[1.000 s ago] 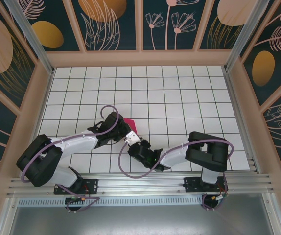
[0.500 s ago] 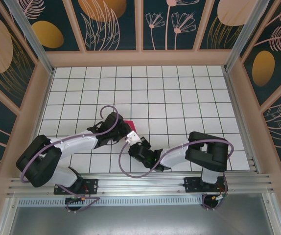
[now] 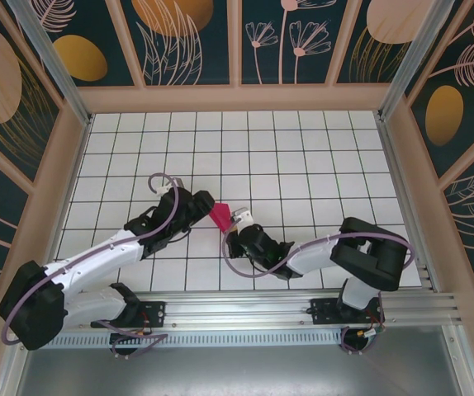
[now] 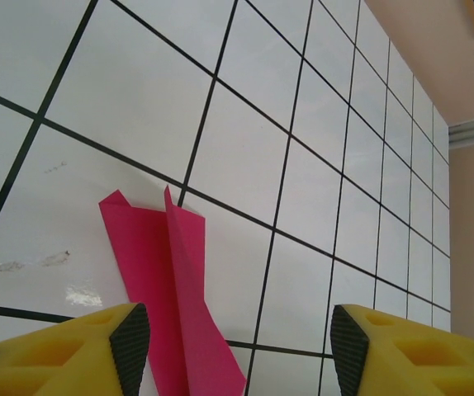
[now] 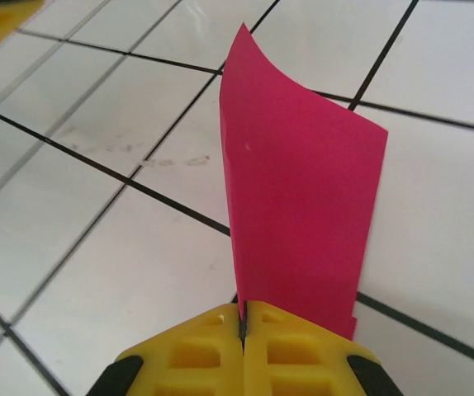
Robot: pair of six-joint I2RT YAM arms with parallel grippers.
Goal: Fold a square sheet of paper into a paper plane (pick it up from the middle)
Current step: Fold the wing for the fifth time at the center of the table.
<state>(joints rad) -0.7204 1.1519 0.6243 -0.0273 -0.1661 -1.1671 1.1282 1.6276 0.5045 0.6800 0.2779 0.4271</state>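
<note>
My right gripper is pinching only the near end of the paper's fold, and the fold is open at its far end (image 4: 156, 216). I should close my left gripper on the raised fold (image 4: 186, 285).
The square sheet of paper (image 3: 220, 214) is magenta-pink and folded into a slim creased shape with a raised ridge; I cannot tell whether it is the paper plane. My right gripper (image 3: 234, 223) is shut on its near end, and the paper (image 5: 303, 190) rises from the shut yellow fingertips (image 5: 243, 318) over the white tiles. My left gripper (image 3: 203, 201) stands just left of the paper, open and holding nothing. In the left wrist view the paper (image 4: 167, 289) lies between and ahead of the spread pads (image 4: 130, 346), nearer the left one, and the left gripper (image 4: 239, 351) does not touch it.
The floor is white tiles with black grid lines (image 3: 303, 165), ringed by a peach frame and patterned walls (image 3: 237, 97). Both arms meet near the front middle. A metal rail (image 3: 237, 313) runs along the near edge.
My left gripper has opened, let go of the paper and drawn back to the left as the arm stretched out. My right gripper shut on the paper and shifted slightly up and right.
</note>
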